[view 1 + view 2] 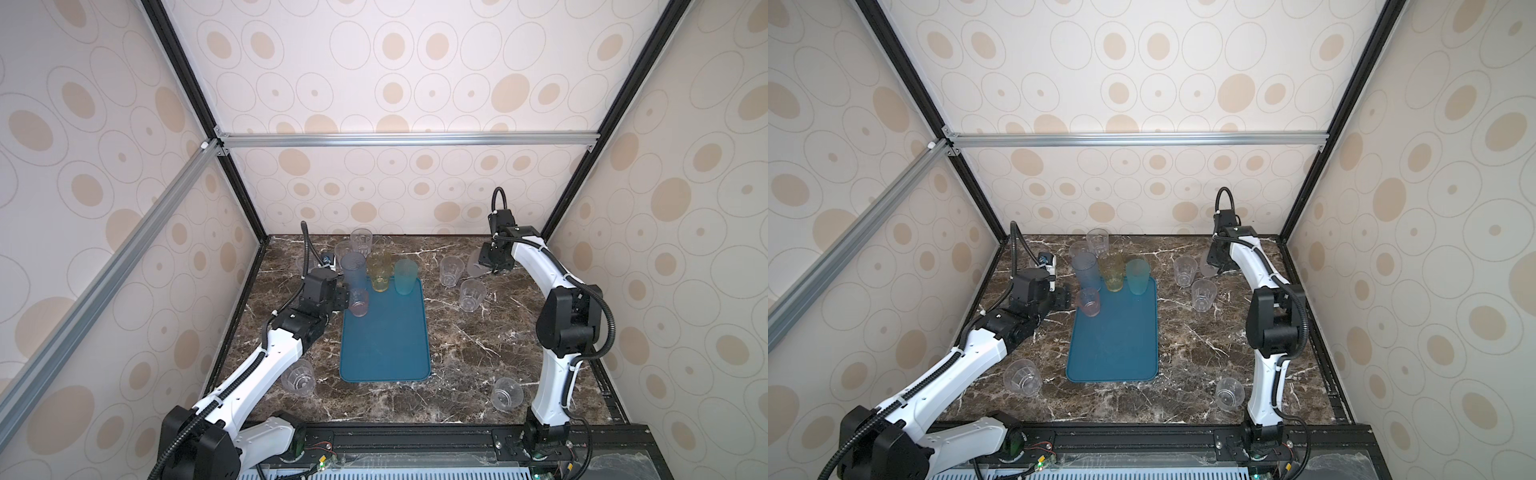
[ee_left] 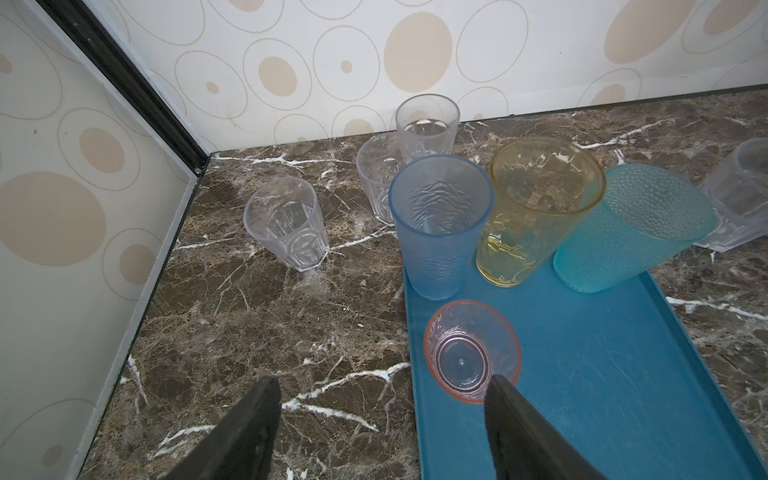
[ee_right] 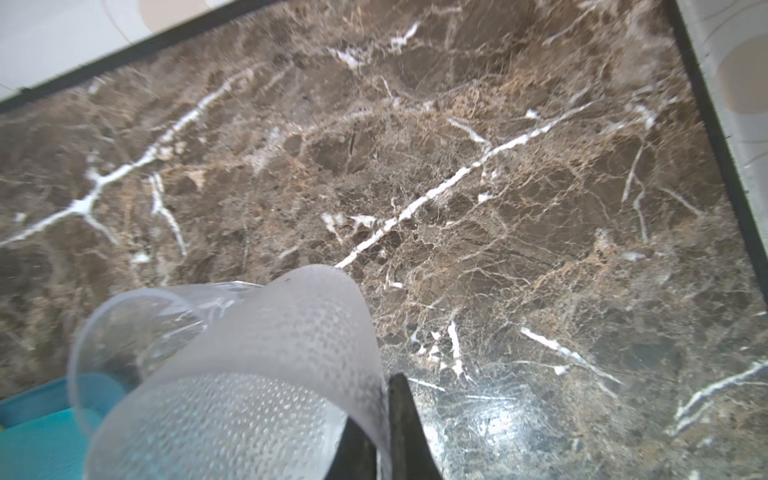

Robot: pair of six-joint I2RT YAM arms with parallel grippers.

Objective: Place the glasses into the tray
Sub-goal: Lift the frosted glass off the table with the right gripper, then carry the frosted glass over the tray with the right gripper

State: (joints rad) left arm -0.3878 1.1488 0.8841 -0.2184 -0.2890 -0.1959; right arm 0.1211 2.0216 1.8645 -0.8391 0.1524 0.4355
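Observation:
The spot next to the pink glass is free, so my right gripper should keep carrying the grey glass by its rim until its base touches the tray.
The teal-blue tray lies mid-table in both top views. At its far end stand a frosted blue glass, a yellow glass and a teal-green glass. A pink glass stands just in front of the blue one. My left gripper is open beside the pink glass, with one finger next to its rim and nothing between the jaws. My right gripper is shut on the rim wall of a tilted pale grey frosted glass at the far right.
Clear faceted glasses stand on the marble: two by the back wall, one near the far left corner, two right of the tray, one at the front left and one at the front right.

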